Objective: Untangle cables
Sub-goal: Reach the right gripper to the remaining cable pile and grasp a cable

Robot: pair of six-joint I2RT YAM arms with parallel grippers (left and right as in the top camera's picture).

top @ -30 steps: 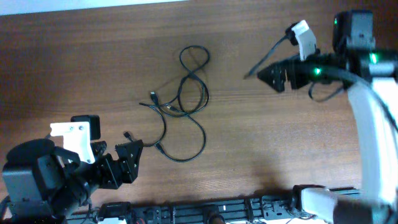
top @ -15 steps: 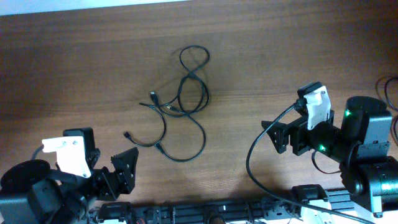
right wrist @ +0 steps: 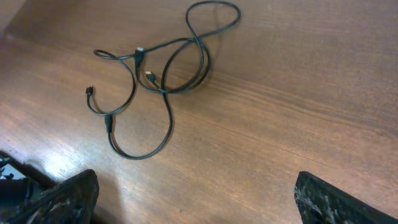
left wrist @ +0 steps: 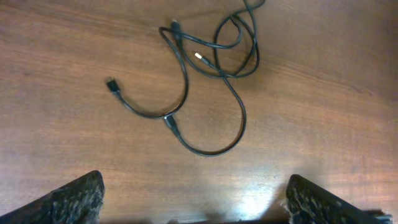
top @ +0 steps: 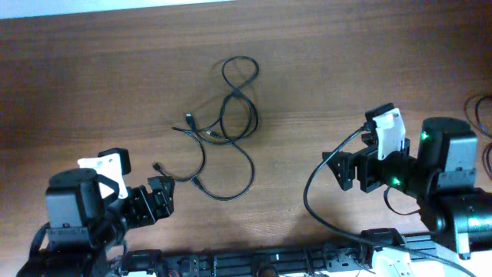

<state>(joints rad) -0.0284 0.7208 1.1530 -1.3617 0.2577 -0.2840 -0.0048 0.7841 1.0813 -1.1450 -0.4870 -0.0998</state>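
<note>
My right gripper should continue to go toward the part of the cord (top: pixel 214 124) next to the loops until it closes there, because the cord's outermost plug (top: pixel 157 167) lies clear of the loops.
The cables (top: pixel 231 123) are thin black cords looped together on the wooden table (top: pixel 323 69), left of centre, with small plugs at the loose ends. They also show in the left wrist view (left wrist: pixel 211 68) and the right wrist view (right wrist: pixel 161 74). My left gripper (top: pixel 157 204) sits at the front left, just below and left of the tangle, open and empty (left wrist: pixel 193 199). My right gripper (top: pixel 346 169) sits at the front right, well apart from the cables, open and empty (right wrist: pixel 196 193).
A thicker black robot cable (top: pixel 311 204) curves below the right gripper. A black rail (top: pixel 261 261) runs along the table's front edge. Another dark cord (top: pixel 483 108) shows at the far right edge.
The right arm came down from the back right to the front right a second ago and has since held still. The left arm shifted slightly right and down toward the tangle.
</note>
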